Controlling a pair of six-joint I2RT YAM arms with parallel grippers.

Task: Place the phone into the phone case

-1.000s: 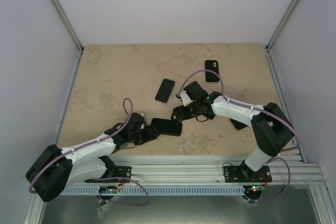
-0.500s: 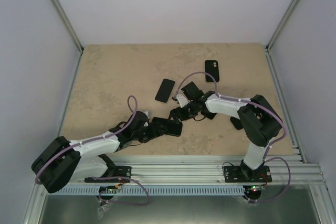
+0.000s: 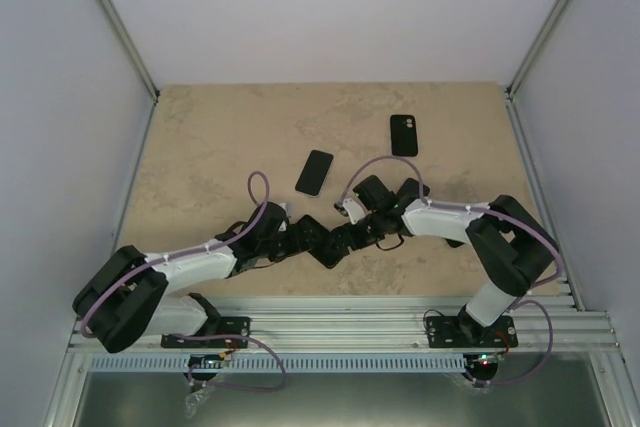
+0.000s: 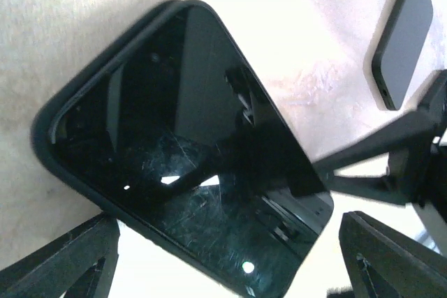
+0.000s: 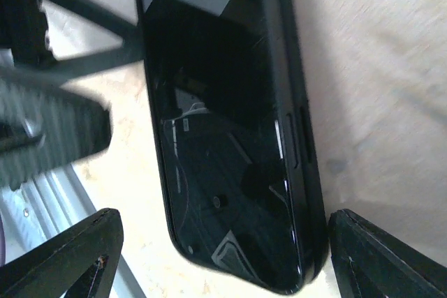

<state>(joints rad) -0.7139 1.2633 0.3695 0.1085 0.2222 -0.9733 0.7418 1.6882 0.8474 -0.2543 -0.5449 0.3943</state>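
The black case (image 3: pixel 323 247) lies diagonally between my grippers, so next I straighten it before my left gripper closes over its long side (image 4: pixel 133 214) to push the phone in.
A black phone sits in a black case (image 3: pixel 318 239), lying diagonally on the table between my two grippers. In the left wrist view the case rim (image 4: pixel 84 95) frames the glossy screen (image 4: pixel 188 158). My left gripper (image 3: pixel 293 236) is open and straddles one end (image 4: pixel 227 222). My right gripper (image 3: pixel 350 236) is open and straddles the other end (image 5: pixel 225 218), with its right finger (image 5: pixel 391 256) against the case edge. In the right wrist view the screen (image 5: pixel 223 137) sits beside the case's side wall (image 5: pixel 297 123).
A second black phone (image 3: pixel 314 172) lies farther back on the table, and also shows in the left wrist view (image 4: pixel 405 33). Another black case with a camera cut-out (image 3: pixel 403 135) lies at the back right. The aluminium rail (image 3: pixel 340 322) runs along the near edge.
The cased phone has turned from lying crosswise to diagonal. My left gripper reached right and my right gripper moved nearer. Both now close in on its ends.
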